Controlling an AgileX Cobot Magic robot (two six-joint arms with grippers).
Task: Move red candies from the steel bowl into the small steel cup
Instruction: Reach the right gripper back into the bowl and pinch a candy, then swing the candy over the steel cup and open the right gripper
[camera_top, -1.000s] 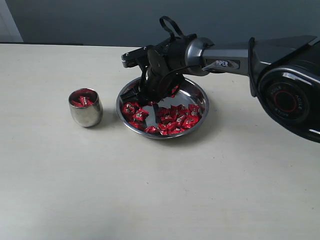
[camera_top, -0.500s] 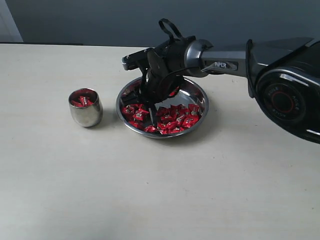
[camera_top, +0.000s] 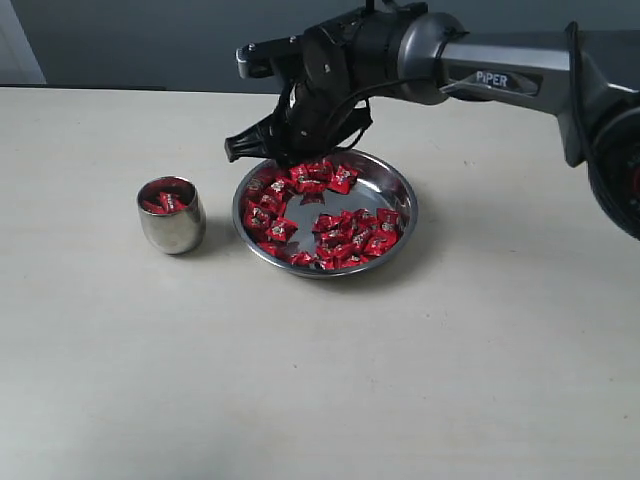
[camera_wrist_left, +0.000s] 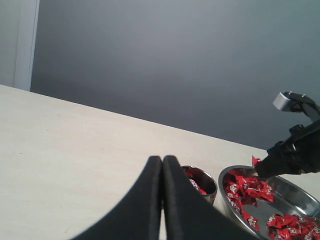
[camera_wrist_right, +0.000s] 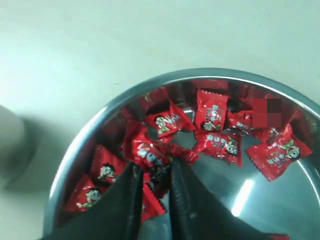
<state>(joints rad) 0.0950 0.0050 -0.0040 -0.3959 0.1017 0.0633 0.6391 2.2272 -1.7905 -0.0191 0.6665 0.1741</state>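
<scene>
I carry on with my right gripper to the small steel cup's opening (camera_top: 168, 192) and let go over it, because one red candy (camera_wrist_right: 156, 154) is gripped above the bowl and the cup's opening is open.
The steel bowl (camera_top: 411, 205) sits mid-table with many red candies (camera_top: 345, 235) in it. To its left stands the small steel cup (camera_top: 172, 226), holding a few red candies. My right gripper (camera_top: 236, 150) hangs above the bowl's back-left rim. In the right wrist view the right gripper (camera_wrist_right: 152, 167) is shut on one red candy (camera_wrist_right: 150, 152), with the bowl (camera_wrist_right: 70, 165) below. The left wrist view shows that held candy (camera_wrist_left: 255, 161) at the right gripper's tip, above the bowl (camera_wrist_left: 222, 190). My left gripper (camera_wrist_left: 162, 160) is shut and empty, high over the table in front of the cup (camera_wrist_left: 205, 181).
The pale table (camera_top: 320, 380) spreads wide around the bowl and cup. A grey wall (camera_top: 150, 40) runs behind its far edge. The right arm (camera_top: 500, 80) reaches in from the right above the bowl.
The right gripper, which was down among the candies in the bowl, has shut on one and lifted up and toward the bowl's back-left rim. The candies in the bowl have shifted slightly.
</scene>
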